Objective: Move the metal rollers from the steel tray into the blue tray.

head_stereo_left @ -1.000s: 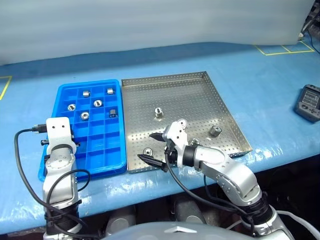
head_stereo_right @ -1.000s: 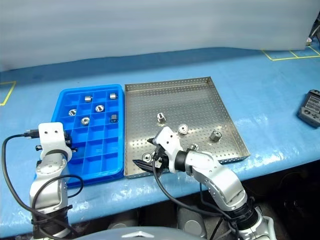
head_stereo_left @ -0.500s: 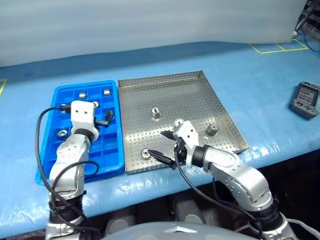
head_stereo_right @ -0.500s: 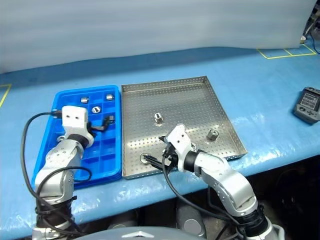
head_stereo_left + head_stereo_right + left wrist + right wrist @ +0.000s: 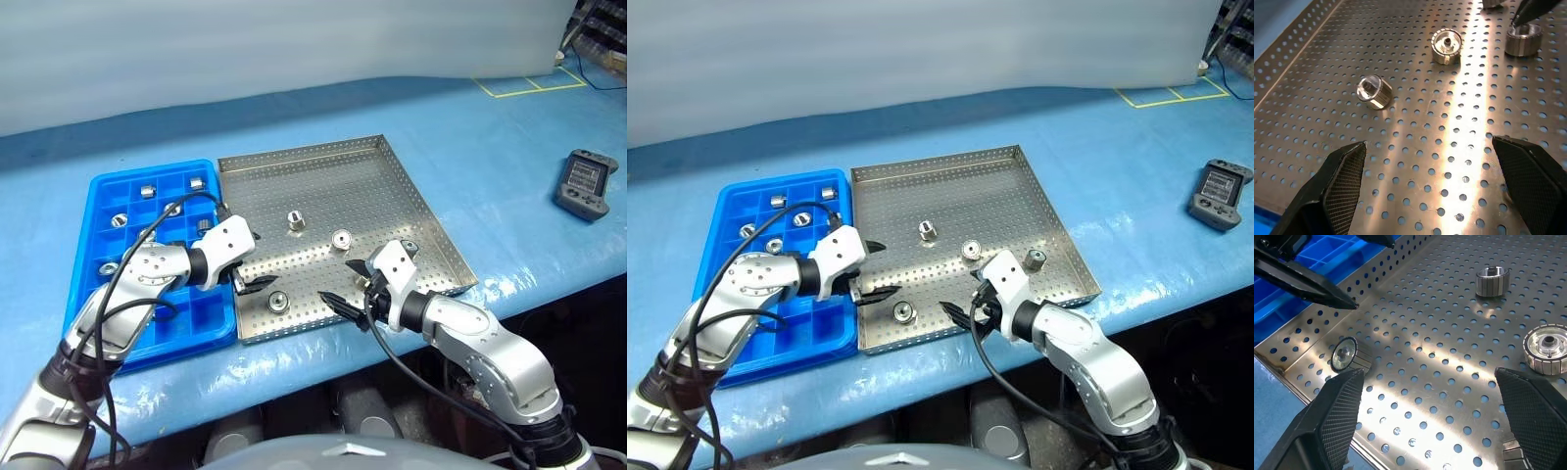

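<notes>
The near roller is clear of the steel tray's near side (image 5: pixel 286 331), so my left gripper should keep going down until its open fingers are around the roller (image 5: pixel 278 302), then close.
The steel tray (image 5: pixel 323 176) lies mid-table with the blue tray (image 5: pixel 93 313) against its left side. Three metal rollers (image 5: pixel 294 219) (image 5: pixel 341 239) (image 5: pixel 278 301) lie loose on the steel tray, and two more sit by my right gripper and wrist (image 5: pixel 1034 258). Several rollers rest in the blue tray's far compartments (image 5: pixel 147 191). My left gripper (image 5: pixel 257 260) hangs open over the steel tray's left part, just above the near roller (image 5: pixel 1374 91). Over the tray's near edge my right gripper (image 5: pixel 344 285) is open and empty, with that same roller (image 5: pixel 1347 354) off one finger.
A dark handheld controller (image 5: pixel 586 184) lies on the blue table cover at the far right. Yellow tape lines (image 5: pixel 519 86) mark the far right corner. The table's front edge runs just below both trays.
My left arm has swung right from above the blue tray to the steel tray's left part, its gripper turning toward the rollers. The right gripper drifted slightly right. The camera view shifted too.
</notes>
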Robot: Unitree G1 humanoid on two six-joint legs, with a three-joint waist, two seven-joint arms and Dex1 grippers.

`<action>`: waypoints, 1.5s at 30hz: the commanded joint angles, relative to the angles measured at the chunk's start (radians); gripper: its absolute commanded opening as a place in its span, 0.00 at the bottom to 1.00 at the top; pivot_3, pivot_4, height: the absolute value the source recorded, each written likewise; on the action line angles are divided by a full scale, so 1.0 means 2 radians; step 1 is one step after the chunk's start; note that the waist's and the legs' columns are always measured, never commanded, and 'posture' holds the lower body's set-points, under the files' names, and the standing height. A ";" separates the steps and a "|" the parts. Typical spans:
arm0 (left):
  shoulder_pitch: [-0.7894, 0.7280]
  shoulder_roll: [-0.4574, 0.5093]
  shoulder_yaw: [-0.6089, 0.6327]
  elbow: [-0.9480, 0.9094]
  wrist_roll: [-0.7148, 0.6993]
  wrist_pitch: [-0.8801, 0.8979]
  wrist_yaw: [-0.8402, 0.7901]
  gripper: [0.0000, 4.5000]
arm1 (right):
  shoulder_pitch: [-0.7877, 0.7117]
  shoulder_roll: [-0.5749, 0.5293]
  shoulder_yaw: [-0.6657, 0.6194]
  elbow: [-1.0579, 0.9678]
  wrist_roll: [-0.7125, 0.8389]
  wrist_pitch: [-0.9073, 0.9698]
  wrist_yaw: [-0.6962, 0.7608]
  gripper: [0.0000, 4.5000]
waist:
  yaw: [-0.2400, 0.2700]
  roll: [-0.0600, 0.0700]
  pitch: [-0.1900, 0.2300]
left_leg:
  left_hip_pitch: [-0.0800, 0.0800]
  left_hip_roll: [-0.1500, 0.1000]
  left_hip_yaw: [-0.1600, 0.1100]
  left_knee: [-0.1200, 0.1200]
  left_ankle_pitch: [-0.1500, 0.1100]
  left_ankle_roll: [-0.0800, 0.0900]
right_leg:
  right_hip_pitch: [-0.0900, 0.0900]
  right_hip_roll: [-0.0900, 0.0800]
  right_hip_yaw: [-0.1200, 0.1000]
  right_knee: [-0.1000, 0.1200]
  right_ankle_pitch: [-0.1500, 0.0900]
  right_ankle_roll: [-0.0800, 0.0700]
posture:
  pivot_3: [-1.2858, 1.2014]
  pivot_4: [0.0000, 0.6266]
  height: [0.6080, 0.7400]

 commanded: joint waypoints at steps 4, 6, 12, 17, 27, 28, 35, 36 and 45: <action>-0.045 0.022 -0.064 0.010 0.016 -0.028 -0.074 1.00 | 0.005 0.008 -0.001 -0.021 0.003 -0.004 -0.007 1.00 | -0.004 0.000 0.000 | 0.000 0.000 0.000 0.000 0.000 0.000 | 0.000 0.000 0.000 0.000 0.000 0.000 | 0.46 0.24 1.00; -0.054 0.024 -0.078 0.013 0.022 -0.032 -0.086 1.00 | 0.006 0.009 0.001 -0.021 0.002 -0.005 -0.009 1.00 | -0.005 0.000 0.000 | 0.000 0.000 0.000 0.000 0.000 0.000 | 0.000 0.000 0.000 0.000 0.000 0.000 | 0.46 0.24 1.00; -0.065 0.032 -0.105 0.021 0.049 -0.043 -0.104 1.00 | 0.008 0.012 0.006 -0.022 0.003 -0.007 -0.011 1.00 | -0.006 0.000 0.000 | 0.000 0.000 0.000 0.000 0.000 0.000 | -0.001 0.000 0.000 0.000 0.000 0.000 | 0.46 0.24 1.00; -0.066 0.044 -0.133 0.021 0.077 -0.056 -0.126 1.00 | 0.005 0.015 0.009 -0.019 0.001 -0.008 -0.010 1.00 | -0.006 0.000 0.000 | 0.000 0.000 0.000 0.000 0.000 0.000 | -0.001 0.000 0.001 0.000 0.000 0.000 | 0.46 0.24 1.00; -0.075 0.032 -0.170 0.034 0.128 -0.077 -0.142 1.00 | -0.006 0.020 0.015 -0.013 -0.004 -0.012 -0.009 1.00 | -0.006 0.000 0.000 | 0.000 0.000 0.001 0.000 0.000 0.000 | -0.001 0.000 0.001 0.000 0.000 0.000 | 0.46 0.24 1.00; -0.076 0.030 -0.174 0.037 0.137 -0.076 -0.140 0.96 | -0.007 0.020 0.015 -0.013 -0.005 -0.012 -0.009 1.00 | -0.006 0.000 0.000 | 0.000 0.000 0.001 0.000 0.000 0.000 | -0.001 0.000 0.001 0.000 0.000 0.000 | 0.46 0.24 1.00; -0.070 0.025 -0.180 0.039 0.159 -0.076 -0.143 0.50 | -0.010 0.020 0.018 -0.015 -0.010 -0.012 -0.010 1.00 | -0.010 0.000 0.000 | 0.000 0.001 0.001 0.000 0.000 0.000 | -0.001 0.001 0.001 0.001 0.000 0.000 | 0.46 0.24 1.00; -0.068 0.024 -0.180 0.038 0.160 -0.076 -0.143 0.42 | -0.011 0.020 0.018 -0.015 -0.010 -0.011 -0.009 1.00 | -0.010 0.000 0.000 | 0.000 0.001 0.001 0.000 0.000 0.000 | -0.001 0.001 0.001 0.001 0.000 0.000 | 0.46 0.24 1.00; -0.016 -0.053 -0.057 0.013 0.106 -0.037 -0.032 0.40 | -0.020 0.019 0.027 -0.016 -0.010 -0.010 -0.004 1.00 | -0.007 0.000 0.000 | 0.000 0.001 0.001 0.000 0.000 0.001 | -0.001 0.001 0.001 0.001 0.000 0.000 | 0.47 0.24 1.00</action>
